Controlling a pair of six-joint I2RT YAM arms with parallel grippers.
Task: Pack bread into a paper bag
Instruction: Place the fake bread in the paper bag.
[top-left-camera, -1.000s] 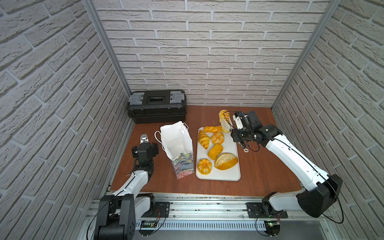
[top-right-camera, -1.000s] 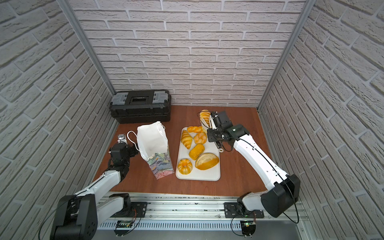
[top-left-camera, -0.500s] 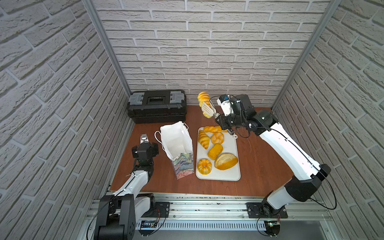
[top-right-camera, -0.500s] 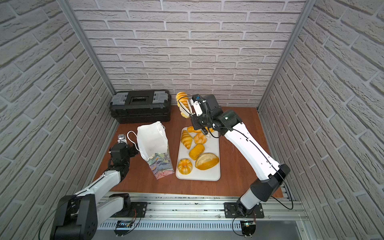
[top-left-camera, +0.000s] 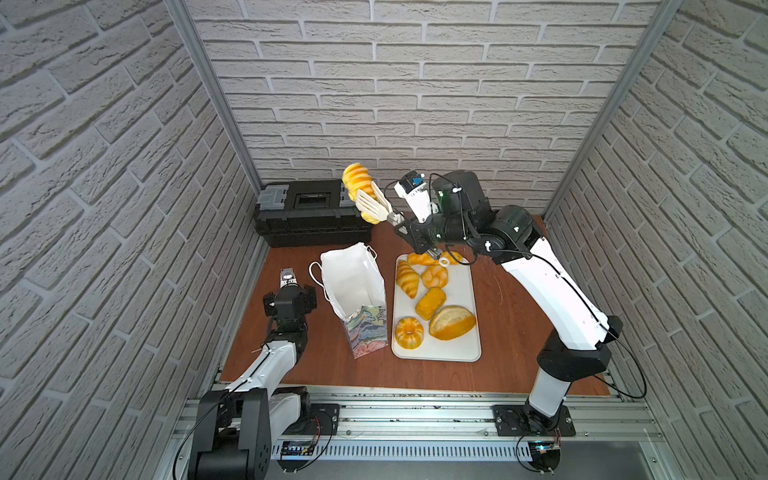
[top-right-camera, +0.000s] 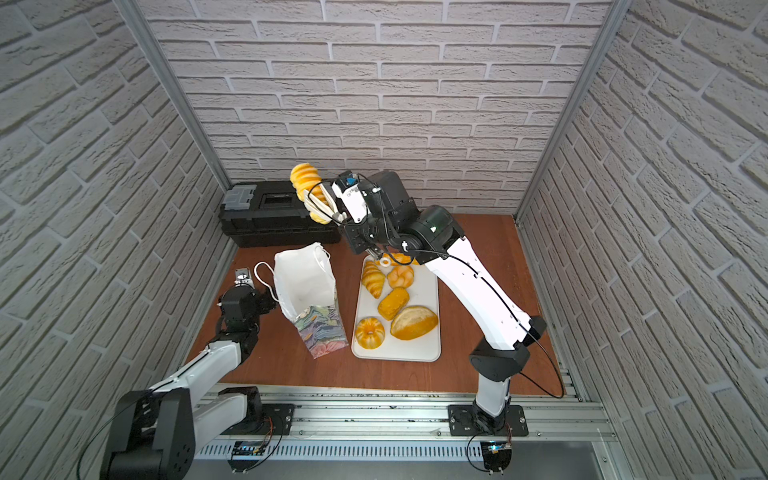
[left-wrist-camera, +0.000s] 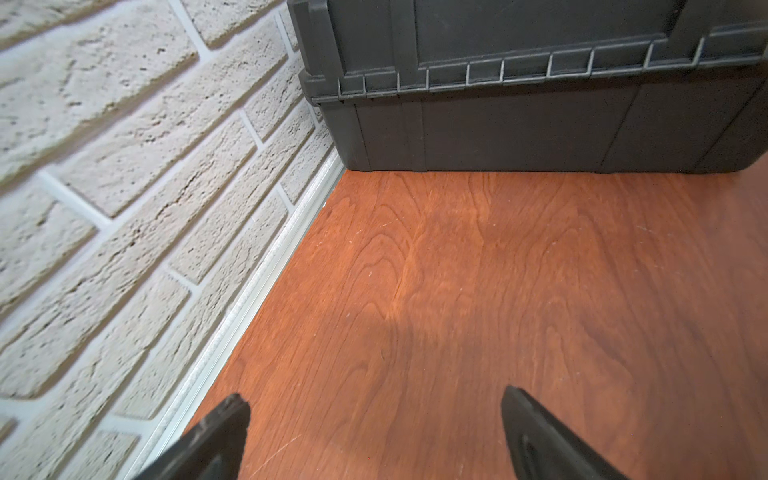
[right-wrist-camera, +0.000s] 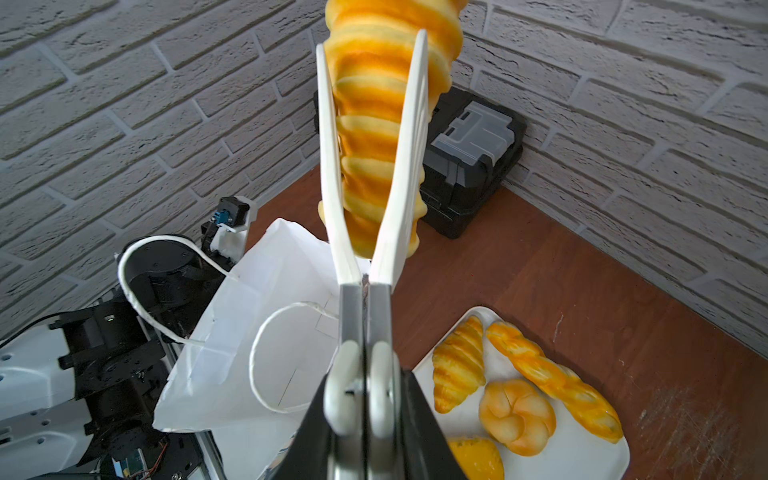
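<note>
Next, I bring the ridged roll (top-left-camera: 357, 180), which hangs high behind the paper bag, back and down over the bag's opening (top-left-camera: 350, 276) with my right gripper before opening the tongs.
My right gripper (top-left-camera: 405, 226) (right-wrist-camera: 365, 386) is shut on the handles of white tongs (top-left-camera: 374, 203) (right-wrist-camera: 399, 166), and the tongs clamp a ridged roll (top-left-camera: 357, 183) (top-right-camera: 305, 178) (right-wrist-camera: 374, 104) high in the air. It hangs behind and above the open paper bag (top-left-camera: 353, 278) (top-right-camera: 305, 274) (right-wrist-camera: 257, 291), which stands upright. The rest of the bread lies on the white tray (top-left-camera: 461, 345): croissant (top-left-camera: 406, 277), knot roll (top-left-camera: 435, 276), small loaf (top-left-camera: 430, 302), ring (top-left-camera: 409, 331), oval loaf (top-left-camera: 452, 323) and braided stick (right-wrist-camera: 552, 378). My left gripper (top-left-camera: 288, 277) (left-wrist-camera: 374, 415) rests open and empty left of the bag.
A black toolbox (top-left-camera: 311, 212) (left-wrist-camera: 540, 104) stands against the back wall at the left, just behind the bag. Brick walls close in the wooden table (top-left-camera: 511, 324) on three sides. The bag's cord handles (right-wrist-camera: 266, 361) hang out at its sides.
My right arm has lifted the tongs and the ridged roll from the tray's far end, up and to the left towards the bag. The left arm has not moved.
</note>
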